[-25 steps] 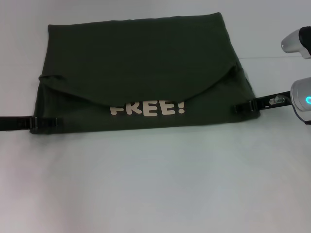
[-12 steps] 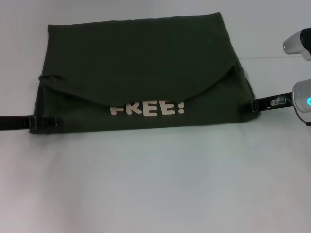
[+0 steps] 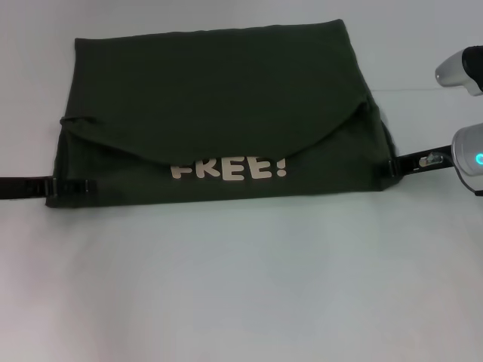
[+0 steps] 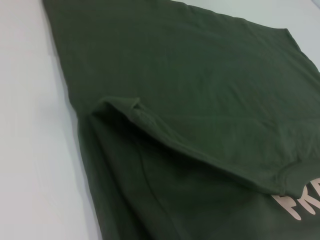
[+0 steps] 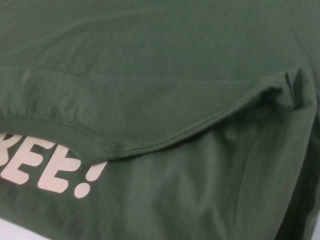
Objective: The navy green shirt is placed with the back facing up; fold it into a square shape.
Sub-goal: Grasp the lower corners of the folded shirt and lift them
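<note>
My left gripper is far in over the shirt's near corner (image 3: 74,201), so next I move it back to the shirt's side edge and pinch there before I fold.
The navy green shirt (image 3: 219,113) lies flat on the white table, folded into a wide rectangle. A curved flap is laid over its near part, and the pale letters "FREE!" (image 3: 229,169) show just below the flap's edge. My left gripper (image 3: 89,186) reaches in low from the left and lies over the shirt's near left corner. At the shirt's right edge, level with the letters, my right gripper (image 3: 392,164) just meets the cloth. The left wrist view shows the folded sleeve edge (image 4: 135,107), and the right wrist view shows the flap's hem (image 5: 165,142) above the letters (image 5: 45,170).
The white table (image 3: 241,286) spreads bare in front of the shirt and on both sides. The right arm's white body (image 3: 472,154) hangs at the right edge of the head view.
My right gripper has stayed in place and nearly closed at the shirt's near right corner. The left gripper and the shirt have hardly moved.
</note>
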Controlling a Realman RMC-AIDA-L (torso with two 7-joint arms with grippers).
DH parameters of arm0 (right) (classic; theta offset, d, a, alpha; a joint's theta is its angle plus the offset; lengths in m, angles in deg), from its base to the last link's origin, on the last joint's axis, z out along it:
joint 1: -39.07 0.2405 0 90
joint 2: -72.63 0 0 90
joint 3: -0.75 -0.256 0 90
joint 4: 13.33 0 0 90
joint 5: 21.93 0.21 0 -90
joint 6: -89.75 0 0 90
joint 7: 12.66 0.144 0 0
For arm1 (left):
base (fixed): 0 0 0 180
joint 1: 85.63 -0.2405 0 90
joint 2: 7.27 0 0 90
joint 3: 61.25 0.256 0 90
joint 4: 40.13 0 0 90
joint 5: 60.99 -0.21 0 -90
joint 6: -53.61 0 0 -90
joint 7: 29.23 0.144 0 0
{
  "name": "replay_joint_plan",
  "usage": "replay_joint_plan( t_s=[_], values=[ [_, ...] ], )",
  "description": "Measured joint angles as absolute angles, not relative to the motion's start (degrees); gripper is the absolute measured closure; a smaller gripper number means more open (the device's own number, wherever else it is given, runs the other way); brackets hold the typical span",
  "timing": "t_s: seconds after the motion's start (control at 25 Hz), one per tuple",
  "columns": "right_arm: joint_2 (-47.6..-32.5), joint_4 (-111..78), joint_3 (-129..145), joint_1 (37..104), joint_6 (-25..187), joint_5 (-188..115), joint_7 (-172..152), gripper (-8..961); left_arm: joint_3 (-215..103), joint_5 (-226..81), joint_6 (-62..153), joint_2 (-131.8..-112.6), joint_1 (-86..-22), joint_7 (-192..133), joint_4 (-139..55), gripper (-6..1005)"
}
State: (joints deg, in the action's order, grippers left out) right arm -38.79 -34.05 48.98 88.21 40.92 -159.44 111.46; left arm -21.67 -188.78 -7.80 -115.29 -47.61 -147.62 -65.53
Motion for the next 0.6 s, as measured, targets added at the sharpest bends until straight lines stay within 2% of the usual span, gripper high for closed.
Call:
replay_joint_plan(
  t_s=[0.24, 0.6],
  values=[
    [-38.44, -34.2, 48.9, 88.1, 40.7, -159.4, 111.3, 911, -21.6, -188.8, -7.9, -115.19, -47.5, -147.6, -65.5, 221],
    [-38.36, -34.4, 49.0, 87.9, 40.8, -159.5, 110.9, 908, -21.5, -188.8, -7.4, -115.29, -47.5, -147.6, -65.5, 250]
  ],
)
